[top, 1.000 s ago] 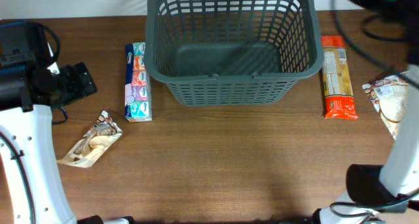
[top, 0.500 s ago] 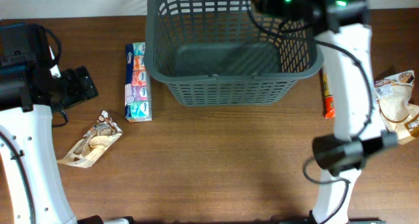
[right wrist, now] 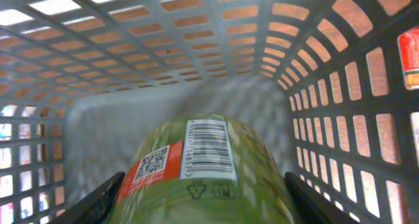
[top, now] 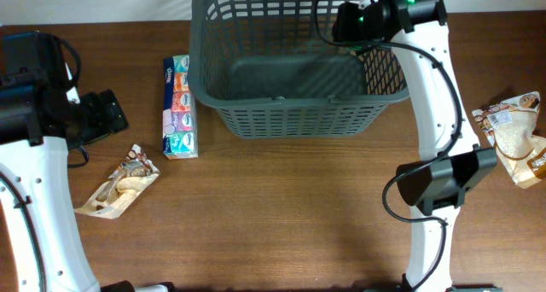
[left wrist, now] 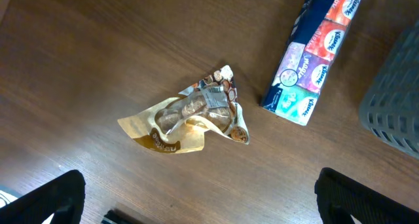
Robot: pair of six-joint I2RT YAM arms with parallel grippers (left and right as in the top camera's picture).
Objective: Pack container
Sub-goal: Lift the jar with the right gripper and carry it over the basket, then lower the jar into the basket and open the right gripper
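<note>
The green jar (right wrist: 208,168) is hanging clear of the container's sides, above an open part of the container's bottom (top: 341,78). My right gripper should next go down until the jar is a little above the container's bottom, and then let go.
The container (top: 299,121) is a large dark grey lattice basket at the back middle of the table. My right gripper (top: 351,23) reaches into its right half from above. In the right wrist view the right gripper (right wrist: 203,201) is shut on a green jar (right wrist: 203,162) with a barcode and an orange label, and the container's walls (right wrist: 163,60) surround it. My left gripper (top: 101,113) hangs over the table at the far left. Its open fingers (left wrist: 39,201) hold nothing.
A pack of tissues (top: 179,108) (left wrist: 314,54) lies just left of the container. A tan snack bag (top: 119,189) (left wrist: 190,119) lies at the front left. Another snack bag (top: 516,134) lies at the far right. Something red (right wrist: 409,57) shows through the right lattice.
My right arm has swung in from the right edge and carried the green jar into the container. It now hides the orange pack beside the container. The left arm has not moved.
</note>
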